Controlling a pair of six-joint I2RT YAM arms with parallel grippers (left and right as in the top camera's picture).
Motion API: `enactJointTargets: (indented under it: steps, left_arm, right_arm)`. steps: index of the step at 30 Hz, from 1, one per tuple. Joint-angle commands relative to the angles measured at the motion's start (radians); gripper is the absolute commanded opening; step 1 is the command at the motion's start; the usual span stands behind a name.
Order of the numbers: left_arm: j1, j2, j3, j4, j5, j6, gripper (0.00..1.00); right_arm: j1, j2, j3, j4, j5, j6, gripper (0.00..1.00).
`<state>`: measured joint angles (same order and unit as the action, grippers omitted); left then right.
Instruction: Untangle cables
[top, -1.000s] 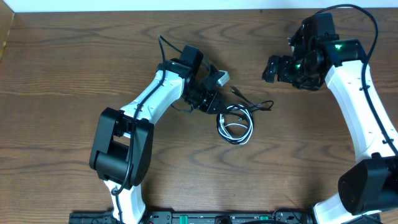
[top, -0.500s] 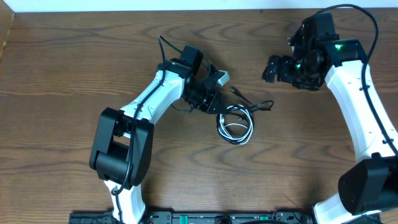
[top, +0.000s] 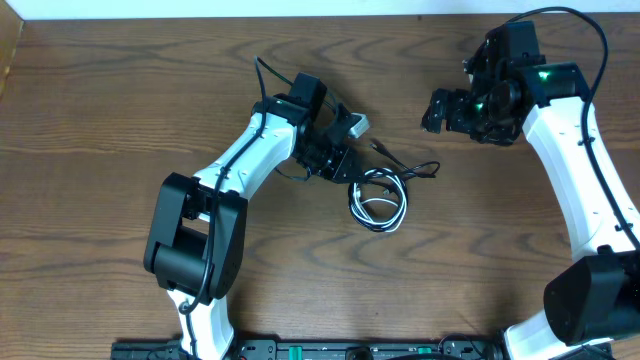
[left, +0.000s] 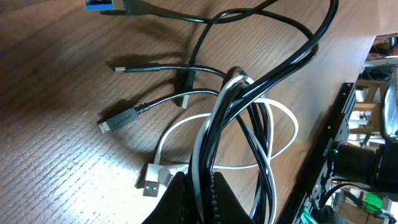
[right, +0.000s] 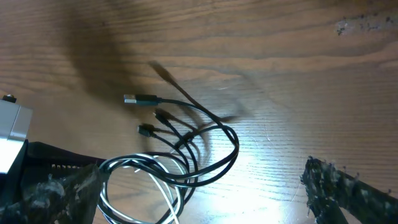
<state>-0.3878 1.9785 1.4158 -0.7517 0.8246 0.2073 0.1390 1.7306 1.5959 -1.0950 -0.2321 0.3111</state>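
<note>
My left gripper is pinching white and black cables (left: 214, 137) together in one bundle, so it should open and move back while my right gripper takes hold of the bundle's opposite side (top: 403, 192).
A tangled bundle of cables (top: 378, 198), one white and the others black, lies coiled on the wooden table near its middle, with loose plug ends (top: 428, 169) spread to the right. My left gripper (top: 350, 170) is shut on the bundle's upper left edge; the left wrist view shows its fingers (left: 198, 198) pinching white and black strands, with several plugs (left: 118, 119) lying beyond. My right gripper (top: 437, 110) hangs open above the table to the upper right, apart from the cables. In the right wrist view the bundle (right: 168, 168) lies between its spread fingers (right: 205, 193), lower down.
The brown wooden table (top: 100, 110) spreads to all sides. A thick black arm wire (top: 265, 75) loops behind the left arm. A black rail with equipment (top: 300, 350) runs along the front edge.
</note>
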Motion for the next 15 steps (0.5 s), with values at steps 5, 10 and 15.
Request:
enactJointTargets:
  steps: [5, 10, 15]
  left_arm:
    - [0.002, 0.008, 0.007, -0.003, -0.007, 0.009, 0.08]
    - [0.002, 0.008, 0.007, -0.003, -0.02, 0.008, 0.07]
    - [0.002, 0.008, 0.008, 0.002, -0.089, -0.014, 0.08]
  right_arm:
    - [0.0, 0.007, 0.005, 0.002, -0.006, 0.006, 0.99]
    - [0.0, 0.007, 0.005, 0.002, -0.006, 0.006, 0.99]
    - [0.0, 0.007, 0.005, 0.002, -0.006, 0.006, 0.99]
